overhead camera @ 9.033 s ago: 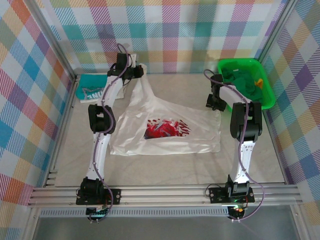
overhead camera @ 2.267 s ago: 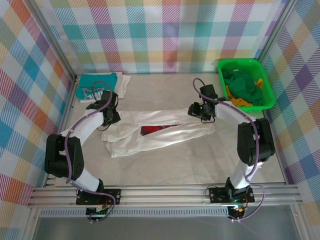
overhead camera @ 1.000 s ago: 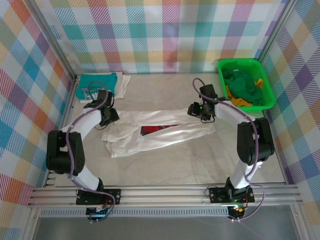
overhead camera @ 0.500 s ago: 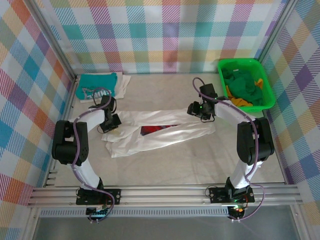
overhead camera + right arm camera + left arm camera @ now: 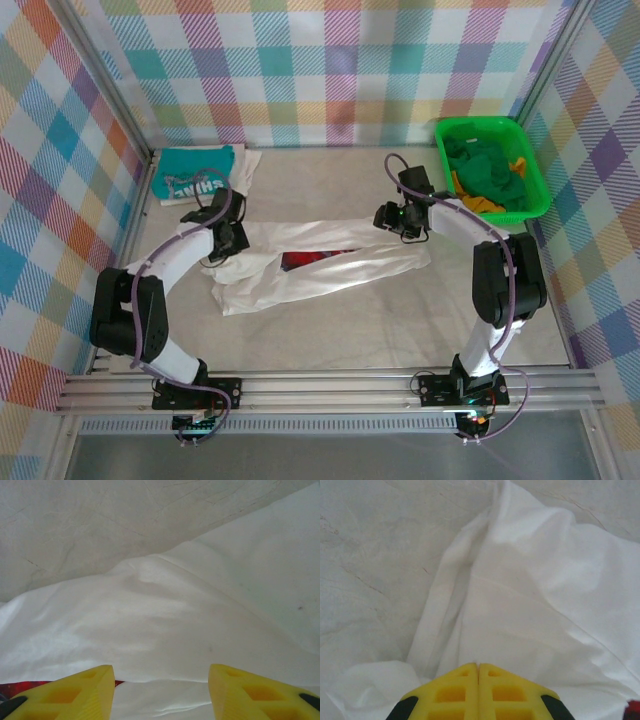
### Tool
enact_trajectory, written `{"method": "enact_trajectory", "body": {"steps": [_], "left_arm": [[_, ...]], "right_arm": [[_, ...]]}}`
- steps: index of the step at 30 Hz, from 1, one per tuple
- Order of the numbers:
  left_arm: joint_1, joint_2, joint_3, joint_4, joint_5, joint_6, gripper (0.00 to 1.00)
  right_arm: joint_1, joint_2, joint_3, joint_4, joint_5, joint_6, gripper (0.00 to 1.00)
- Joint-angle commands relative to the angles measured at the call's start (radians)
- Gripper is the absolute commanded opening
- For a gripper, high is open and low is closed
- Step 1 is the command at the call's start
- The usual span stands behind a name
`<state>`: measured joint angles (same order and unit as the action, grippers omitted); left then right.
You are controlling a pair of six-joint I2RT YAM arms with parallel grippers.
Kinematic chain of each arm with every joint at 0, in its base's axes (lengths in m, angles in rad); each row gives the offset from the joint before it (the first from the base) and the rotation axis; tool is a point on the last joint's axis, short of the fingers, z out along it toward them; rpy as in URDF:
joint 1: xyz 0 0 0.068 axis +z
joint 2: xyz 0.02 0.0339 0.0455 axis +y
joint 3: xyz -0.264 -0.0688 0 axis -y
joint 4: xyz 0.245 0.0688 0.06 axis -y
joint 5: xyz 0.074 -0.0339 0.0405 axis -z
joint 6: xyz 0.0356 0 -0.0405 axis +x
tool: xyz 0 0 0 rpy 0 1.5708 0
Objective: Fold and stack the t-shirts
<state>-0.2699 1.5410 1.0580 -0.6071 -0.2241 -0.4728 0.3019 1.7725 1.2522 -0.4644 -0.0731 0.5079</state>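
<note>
The white t-shirt's end is pinched by closed fingers beside the flat band, so my left gripper should keep pulling that end inward until it lies over the flat band.
The white t-shirt lies folded into a long band across the middle of the table, with a strip of its red print showing. My left gripper is at the band's left end. Its yellow fingers are pressed together and creases in the white t-shirt run into their tips. My right gripper hovers open over the band's right end, and the white t-shirt lies below its spread fingers. The teal t-shirt lies folded at the back left.
A green basket with green and orange cloth stands at the back right. Checked walls close in the back and both sides. An aluminium rail runs along the near edge. Bare table lies in front of the shirt.
My left gripper has stayed closed and moved a long way toward the near edge, onto the shirt's left end. The right gripper has moved left and up, and the shirt has gone from lying spread out to being folded into a band.
</note>
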Motion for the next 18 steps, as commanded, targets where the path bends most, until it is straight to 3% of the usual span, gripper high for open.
{"method": "enact_trajectory", "body": {"steps": [1,7,15,18], "left_arm": [[-0.085,-0.076,-0.033,-0.065,-0.077,-0.068,0.0],[-0.262,-0.136,-0.096,-0.099,-0.143,-0.174,0.04],[-0.5,-0.092,-0.137,-0.239,-0.27,-0.277,0.07],[-0.559,-0.101,-0.123,-0.249,-0.269,-0.259,0.21]], "right_arm": [[0.008,0.018,0.027,-0.013,-0.016,-0.02,0.53],[0.008,0.034,0.028,-0.006,-0.032,-0.016,0.54],[0.008,0.021,0.027,-0.013,-0.021,-0.016,0.55],[0.007,0.022,0.033,-0.02,-0.015,-0.02,0.56]]}}
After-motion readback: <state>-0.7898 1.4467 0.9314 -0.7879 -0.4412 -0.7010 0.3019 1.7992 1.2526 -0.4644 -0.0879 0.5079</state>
